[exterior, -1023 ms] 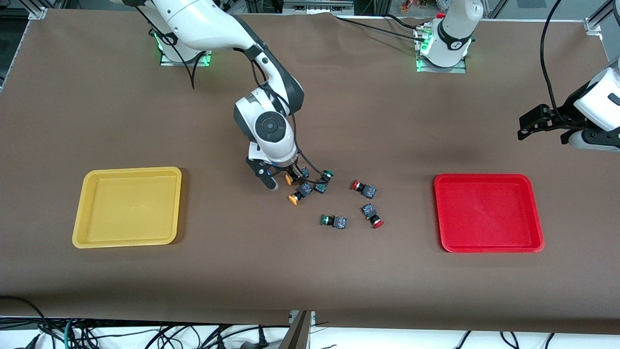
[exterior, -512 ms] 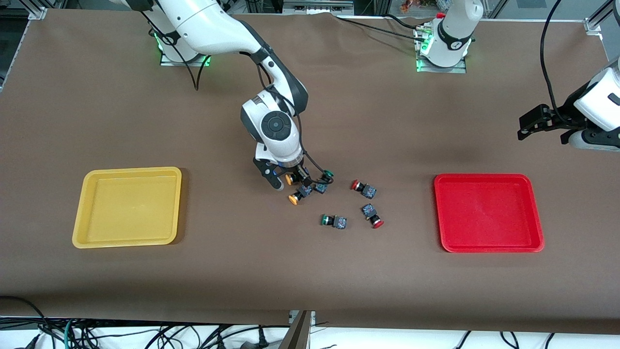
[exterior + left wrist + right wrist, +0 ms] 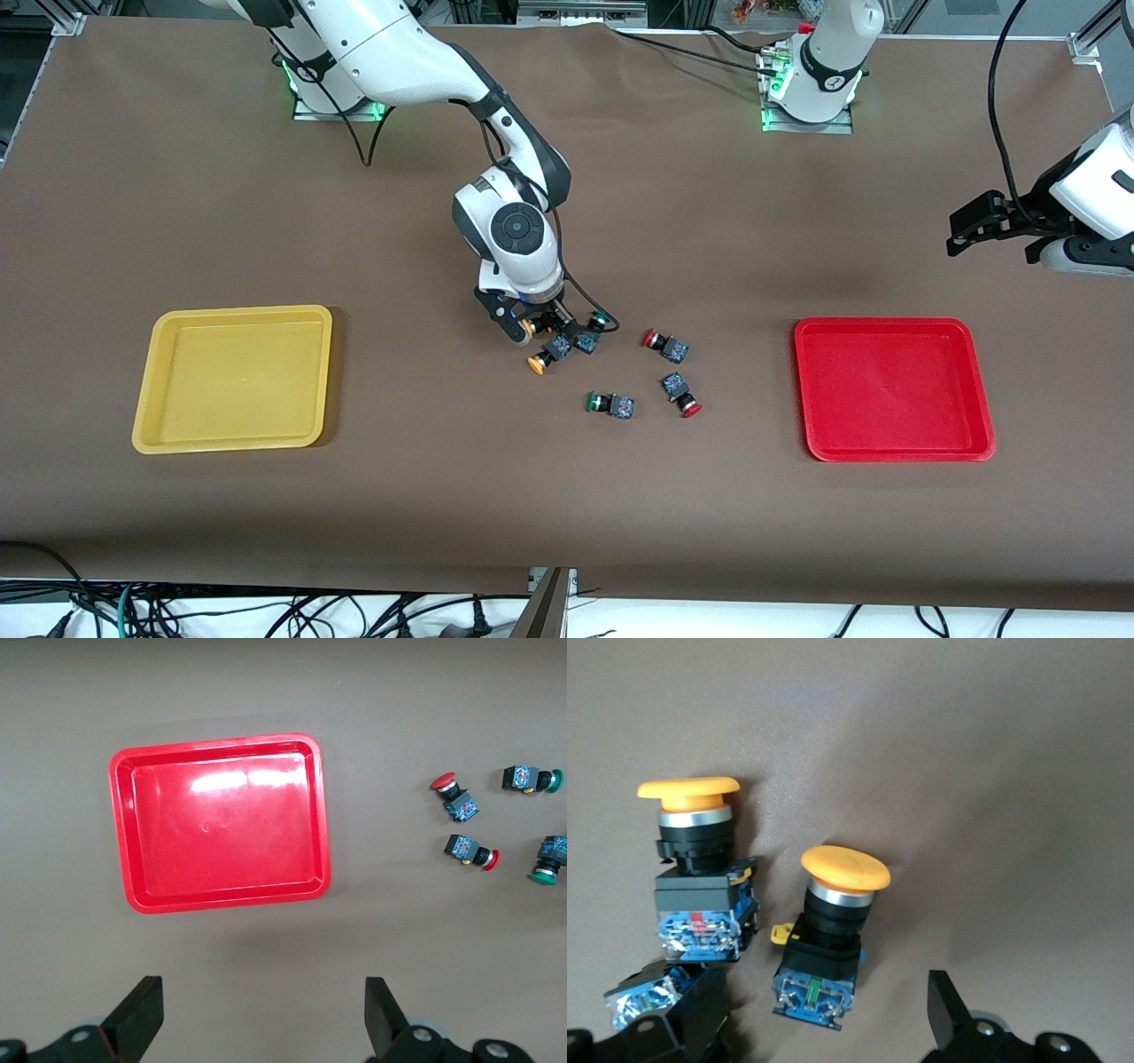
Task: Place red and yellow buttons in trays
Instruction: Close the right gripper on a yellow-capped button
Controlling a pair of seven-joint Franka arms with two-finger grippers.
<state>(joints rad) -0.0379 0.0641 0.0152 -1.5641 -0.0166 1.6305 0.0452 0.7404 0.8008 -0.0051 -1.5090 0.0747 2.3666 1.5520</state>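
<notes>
I expect the yellow button (image 3: 831, 926) to turn straight when I close on it, because its square blue block (image 3: 814, 996) sits at an angle between my right gripper's fingers.
My right gripper (image 3: 532, 326) is open and low over the cluster of buttons in the middle of the table. One yellow button (image 3: 829, 920) lies between its fingers (image 3: 950, 1010), untouched, with its cap pointing away from the wrist. A second yellow button (image 3: 696, 850) lies beside it, nearer the front camera (image 3: 547, 355). Two red buttons (image 3: 664, 344) (image 3: 681, 396) lie toward the red tray (image 3: 893, 390), and both show in the left wrist view (image 3: 454, 796) (image 3: 471, 850). The yellow tray (image 3: 235, 377) stands empty at the right arm's end. My left gripper (image 3: 967, 232) waits open, high over bare table beside the red tray (image 3: 221, 824).
Two green-capped buttons lie among the others, one (image 3: 594, 330) touching the yellow pair and one (image 3: 609, 405) nearest the front camera. A black cable loops from the right wrist down beside the cluster. Brown cloth covers the table.
My right gripper has slid toward the left arm's end and come down around the yellow button. The buttons and the left arm have not moved.
</notes>
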